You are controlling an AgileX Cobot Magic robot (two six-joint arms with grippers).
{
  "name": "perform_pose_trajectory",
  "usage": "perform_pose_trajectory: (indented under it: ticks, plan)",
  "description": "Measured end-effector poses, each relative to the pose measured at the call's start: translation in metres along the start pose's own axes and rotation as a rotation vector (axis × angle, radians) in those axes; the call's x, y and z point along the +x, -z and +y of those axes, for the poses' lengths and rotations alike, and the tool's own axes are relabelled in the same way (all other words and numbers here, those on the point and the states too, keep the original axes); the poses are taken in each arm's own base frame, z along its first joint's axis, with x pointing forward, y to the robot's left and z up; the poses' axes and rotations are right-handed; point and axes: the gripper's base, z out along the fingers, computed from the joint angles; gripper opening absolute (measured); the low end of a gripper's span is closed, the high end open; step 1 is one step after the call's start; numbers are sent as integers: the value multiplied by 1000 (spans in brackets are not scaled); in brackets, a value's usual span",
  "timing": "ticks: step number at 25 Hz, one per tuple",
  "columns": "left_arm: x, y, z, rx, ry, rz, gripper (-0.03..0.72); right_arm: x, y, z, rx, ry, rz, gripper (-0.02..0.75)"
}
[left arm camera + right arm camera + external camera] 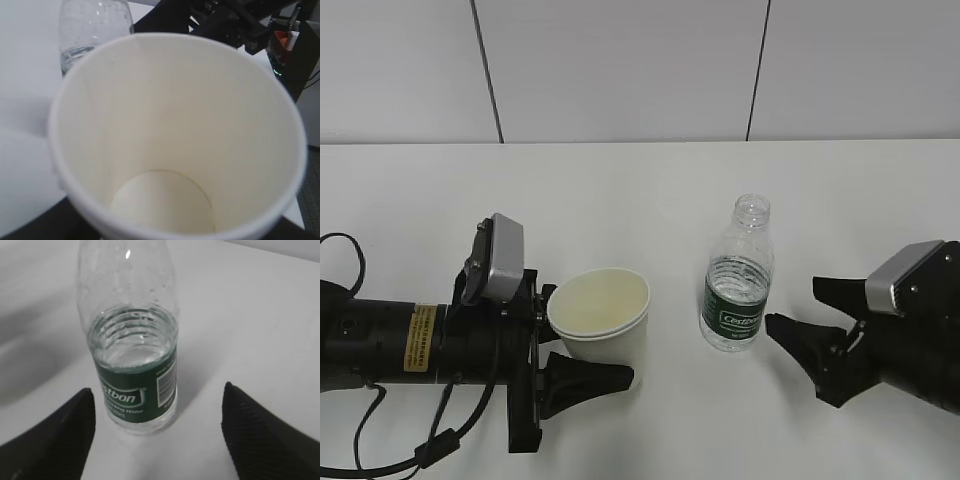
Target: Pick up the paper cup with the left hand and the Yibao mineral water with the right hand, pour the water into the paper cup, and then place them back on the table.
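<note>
The paper cup's opening (599, 302) should stay round and open while I hold the cup in the air, because my left gripper's fingertips (582, 383) sit low, well below the cup's rolled rim.
The paper cup (600, 315) stands upright and empty on the white table (650, 200). My left gripper (605, 345) is closed on the cup, with a jaw on each side of it; the near finger (585, 380) lies in front of its base. In the left wrist view the cup (170, 135) fills the frame and partly hides the fingers. The Yibao mineral water (735, 295), uncapped and about half full, stands right of the cup. My right gripper (791, 302) is open and empty, its tips just right of the bottle. In the right wrist view the bottle (132, 355) stands just ahead of the open gripper (158, 388).
A white panelled wall (620, 70) rises behind the table. In the left wrist view my right arm (220, 20) shows behind the cup, with dark equipment (292, 45) beyond the table's right edge. Bare tabletop lies behind the cup and bottle.
</note>
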Motion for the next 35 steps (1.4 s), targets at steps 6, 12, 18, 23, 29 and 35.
perform_pose_trajectory:
  ticks: [6,12,18,23,29,35]
  plan:
    - [0,0,0,0,0,0,424,2,-12,-4,-23,10,-1,577]
    - [0,0,0,0,0,0,424,4,-28,-4,-121,62,-9,577]
    - [0,0,0,0,0,0,424,10,-39,-10,-114,54,-2,577]
    - [0,0,0,0,0,0,424,12,-49,-10,-166,81,-6,577]
    - [0,0,0,0,0,0,424,14,-61,-14,-188,100,-16,577]
    - [0,0,0,0,0,0,424,11,-70,-15,-207,123,-35,577]
